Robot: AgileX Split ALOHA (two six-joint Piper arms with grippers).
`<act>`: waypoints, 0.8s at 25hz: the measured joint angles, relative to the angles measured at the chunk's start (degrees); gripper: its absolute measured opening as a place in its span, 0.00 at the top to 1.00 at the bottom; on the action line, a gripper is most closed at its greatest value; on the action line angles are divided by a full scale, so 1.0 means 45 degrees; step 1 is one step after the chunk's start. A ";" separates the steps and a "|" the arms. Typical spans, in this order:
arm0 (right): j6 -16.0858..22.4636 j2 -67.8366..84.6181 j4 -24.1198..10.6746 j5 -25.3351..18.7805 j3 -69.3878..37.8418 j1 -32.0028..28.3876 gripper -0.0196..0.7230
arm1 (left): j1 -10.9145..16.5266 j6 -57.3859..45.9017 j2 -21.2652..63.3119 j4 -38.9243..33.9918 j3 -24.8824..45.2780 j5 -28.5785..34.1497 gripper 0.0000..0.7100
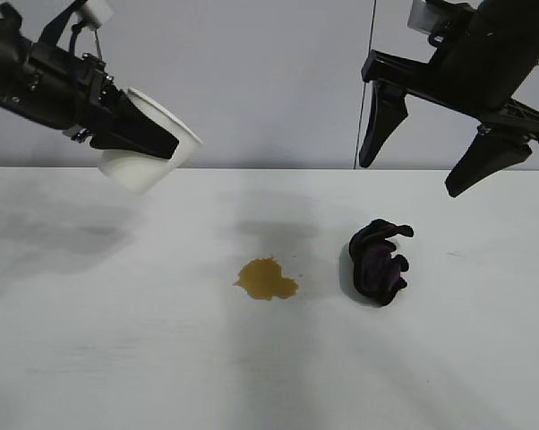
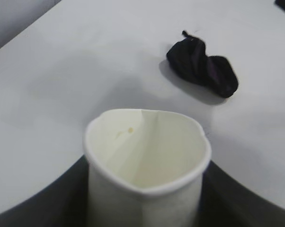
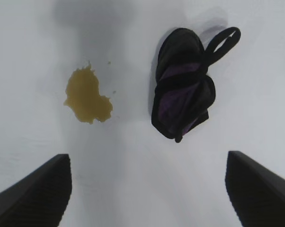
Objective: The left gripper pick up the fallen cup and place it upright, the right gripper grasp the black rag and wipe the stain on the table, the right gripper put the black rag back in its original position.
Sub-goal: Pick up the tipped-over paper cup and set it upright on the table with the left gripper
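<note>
I should keep lowering and levelling the cup with my left gripper until the cup's base stands flat, and then let go, because the white paper cup's rim [image 1: 169,115] faces up over clear tabletop [image 1: 131,309].
My left gripper [image 1: 151,136] is shut on the white paper cup [image 1: 149,166] and holds it tilted in the air over the table's [image 1: 117,349] far left. In the left wrist view the cup [image 2: 147,156] sits between the broad fingers [image 2: 57,203], its rim pressed out of round. The yellowish-brown stain [image 1: 266,279] lies mid-table, and the black rag [image 1: 377,262] with purple folds lies just right of it. High above the rag, my right gripper [image 1: 410,177] hangs open and empty. Its wrist view shows the rag [image 3: 180,90] and the stain [image 3: 87,97] ahead of the spread gripper [image 3: 147,161].
A thin dark seam [image 1: 366,81] runs down the grey back wall. The white tabletop spreads wide around the stain and the rag, with faint grey shadows at the left [image 1: 55,237].
</note>
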State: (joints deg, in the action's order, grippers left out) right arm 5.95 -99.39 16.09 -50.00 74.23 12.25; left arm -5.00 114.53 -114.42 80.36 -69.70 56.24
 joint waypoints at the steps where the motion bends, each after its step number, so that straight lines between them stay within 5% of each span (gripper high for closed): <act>1: 0.0000 0.0000 0.0000 0.0000 0.0000 0.0000 0.15 | 0.0010 0.1036 0.0000 0.0688 0.0480 0.0241 0.47; 4: 0.0000 0.0000 0.0000 -0.0011 0.0000 0.0000 0.15 | 0.0010 0.5012 0.0000 0.2949 0.2156 0.1294 0.47; 7: 0.0000 0.0000 0.0000 -0.0055 0.0000 0.0000 0.15 | 0.0010 0.7363 -0.0121 0.3398 0.3018 0.1949 0.47; 20: -0.0283 0.0000 0.0000 -0.0263 0.0000 0.0000 0.15 | 0.0671 0.9022 -0.2535 0.3766 0.3175 0.2073 0.47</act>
State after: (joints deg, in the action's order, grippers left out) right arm 4.68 -99.39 16.09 -51.19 74.23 12.25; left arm -1.98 155.13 -125.83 97.31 -55.41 65.56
